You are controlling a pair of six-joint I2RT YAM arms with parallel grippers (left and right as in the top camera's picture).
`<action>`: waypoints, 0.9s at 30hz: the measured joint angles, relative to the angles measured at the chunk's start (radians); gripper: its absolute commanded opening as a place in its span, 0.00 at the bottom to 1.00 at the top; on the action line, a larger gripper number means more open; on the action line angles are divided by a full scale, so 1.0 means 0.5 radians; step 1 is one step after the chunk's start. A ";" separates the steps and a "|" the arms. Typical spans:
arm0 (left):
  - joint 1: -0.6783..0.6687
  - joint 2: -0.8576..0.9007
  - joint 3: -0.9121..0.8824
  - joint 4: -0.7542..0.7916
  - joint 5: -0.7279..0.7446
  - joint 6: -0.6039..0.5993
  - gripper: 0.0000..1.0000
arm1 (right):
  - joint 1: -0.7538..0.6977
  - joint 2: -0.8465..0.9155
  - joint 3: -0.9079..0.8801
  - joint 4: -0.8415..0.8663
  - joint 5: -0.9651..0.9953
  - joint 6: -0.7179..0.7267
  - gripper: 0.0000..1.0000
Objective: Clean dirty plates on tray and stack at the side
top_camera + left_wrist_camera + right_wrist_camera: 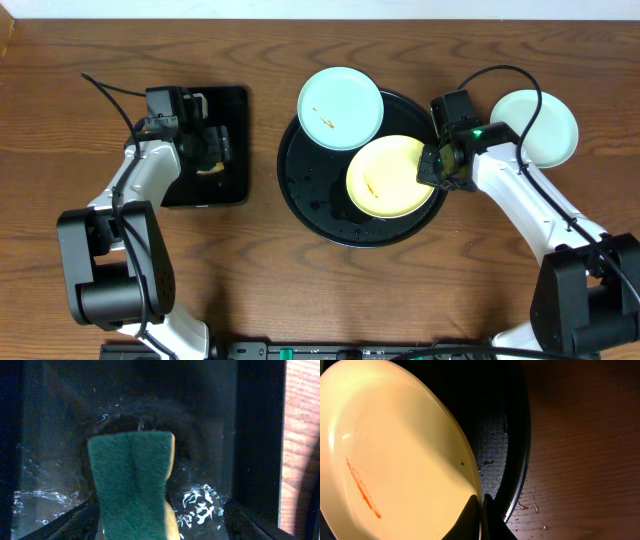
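My left gripper's open fingers have the green-and-yellow sponge (131, 467) off-center between them, so next my left gripper lines up with and goes down over the sponge's middle (134, 497) before it closes and lifts.
The round black tray (312, 200) sits mid-table. A pale yellow plate (385, 178) with an orange streak lies in it, and my right gripper (432, 172) is shut on its right rim; the right wrist view shows the fingers (481, 510) pinching the plate's edge (395, 460) over the tray rim (517, 475). A mint-blue plate (340, 108) with orange specks rests on the tray's upper left. Another mint-blue plate (545, 125) lies on the table at right. My left gripper (208, 150) is open above a green-and-yellow sponge (132, 485) in the rectangular tray.
A smaller black rectangular tray (235, 175) lies at the left, wet inside (200, 505). Water drops lie on the wood beside the round tray (535, 510). The wooden table surrounds everything.
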 measured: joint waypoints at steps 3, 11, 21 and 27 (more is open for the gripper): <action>0.000 -0.001 0.000 0.018 -0.008 0.000 0.81 | 0.000 0.000 0.001 0.002 0.000 0.000 0.01; 0.000 -0.001 0.000 -0.024 -0.014 -0.001 0.81 | 0.000 0.000 0.000 0.007 0.000 0.000 0.01; -0.010 -0.001 -0.027 -0.169 -0.157 -0.034 0.68 | 0.000 0.000 0.000 0.007 0.000 0.001 0.01; -0.048 -0.001 -0.144 -0.097 -0.168 -0.051 0.23 | 0.000 0.000 0.000 0.007 0.000 0.001 0.01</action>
